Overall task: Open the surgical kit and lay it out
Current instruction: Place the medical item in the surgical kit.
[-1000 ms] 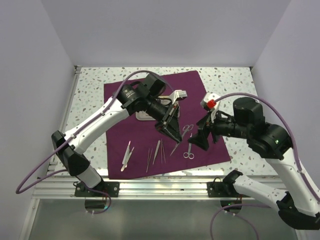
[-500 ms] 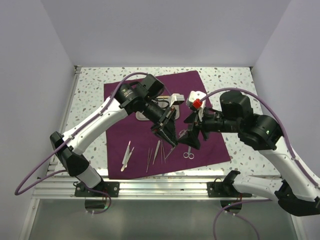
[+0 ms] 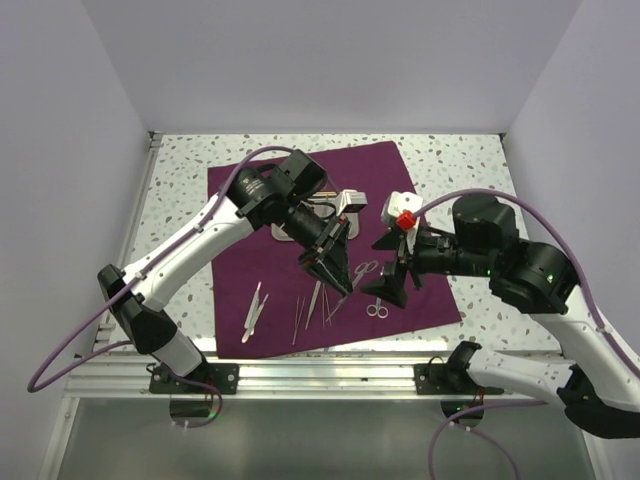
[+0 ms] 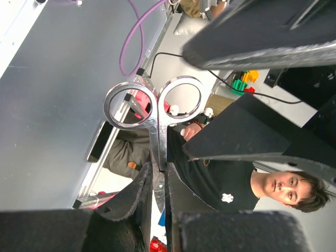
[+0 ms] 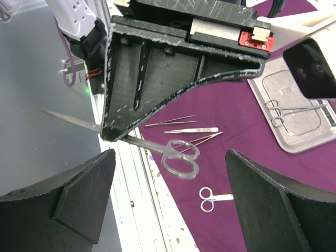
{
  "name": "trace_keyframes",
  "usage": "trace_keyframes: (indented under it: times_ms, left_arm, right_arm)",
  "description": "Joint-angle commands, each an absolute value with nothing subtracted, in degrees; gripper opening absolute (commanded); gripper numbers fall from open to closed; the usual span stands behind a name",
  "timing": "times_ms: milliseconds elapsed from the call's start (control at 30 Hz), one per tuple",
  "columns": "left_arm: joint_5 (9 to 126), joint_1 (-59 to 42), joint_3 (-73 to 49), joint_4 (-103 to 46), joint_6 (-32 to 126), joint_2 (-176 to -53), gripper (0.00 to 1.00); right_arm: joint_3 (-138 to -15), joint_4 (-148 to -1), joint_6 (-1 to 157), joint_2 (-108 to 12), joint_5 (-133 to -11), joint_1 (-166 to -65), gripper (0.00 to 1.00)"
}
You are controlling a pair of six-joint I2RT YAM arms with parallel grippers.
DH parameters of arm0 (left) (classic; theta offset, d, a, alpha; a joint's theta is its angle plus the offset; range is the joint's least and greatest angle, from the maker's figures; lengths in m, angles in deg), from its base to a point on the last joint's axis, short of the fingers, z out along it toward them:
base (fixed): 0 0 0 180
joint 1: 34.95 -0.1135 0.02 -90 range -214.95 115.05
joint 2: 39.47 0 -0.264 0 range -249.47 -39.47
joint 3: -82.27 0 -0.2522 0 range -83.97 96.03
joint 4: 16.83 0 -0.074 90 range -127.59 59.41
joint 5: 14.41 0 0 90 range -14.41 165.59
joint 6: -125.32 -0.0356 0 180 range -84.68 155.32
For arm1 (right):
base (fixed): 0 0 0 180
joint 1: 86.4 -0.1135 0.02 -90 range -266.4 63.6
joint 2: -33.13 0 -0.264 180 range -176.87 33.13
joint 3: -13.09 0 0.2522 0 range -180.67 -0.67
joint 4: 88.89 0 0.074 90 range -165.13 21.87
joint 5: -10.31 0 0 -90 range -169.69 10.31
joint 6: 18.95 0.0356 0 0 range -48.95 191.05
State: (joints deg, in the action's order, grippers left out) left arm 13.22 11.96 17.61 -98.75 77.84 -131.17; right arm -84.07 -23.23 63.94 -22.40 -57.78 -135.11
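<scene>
My right gripper goes on moving in before its open fingers close on the scissors' handles [image 3: 358, 277], because the silver scissors' rings [image 3: 366, 268] stick out free past my left gripper and face those fingers.
The dark purple cloth [image 3: 232, 196] lies spread open on the table. My left gripper [image 3: 336, 268] is shut on the blades of silver ring-handled scissors [image 3: 365, 268] and holds them above the cloth; the left wrist view shows the rings [image 4: 152, 103] sticking out past my gripper [image 4: 159, 181]. My right gripper [image 3: 392, 284] is open and empty, just right of the rings. In the right wrist view its gripper [image 5: 168, 202] faces the held scissors [image 5: 177, 155]. The steel tray [image 5: 310, 137] holds ring-handled forceps [image 5: 290, 109].
On the cloth's near part lie tweezers [image 3: 255, 308], thin probes [image 3: 300, 318] and small scissors [image 3: 376, 308], also in the right wrist view [image 5: 210, 198]. The table's near edge with a metal rail [image 3: 320, 368] is just beyond them. White walls stand on three sides.
The right gripper swung left towards the left gripper, then moved back slightly right and nearer. The left gripper shifted a little left and nearer with the scissors still in it.
</scene>
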Motion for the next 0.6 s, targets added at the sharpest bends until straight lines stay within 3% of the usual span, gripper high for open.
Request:
trace_keyframes:
  times_ms: [0,567]
  left_arm:
    - [10.7,11.8,20.3,-101.8,77.6,-130.3,0.00]
    - [11.5,11.8,23.2,-102.7,77.9,-132.5,0.00]
  right_arm:
    - [-83.4,-24.8,63.3,-21.0,-57.6,-135.4,0.90]
    - [-83.8,-26.5,63.1,-26.0,-57.7,-138.7,0.89]
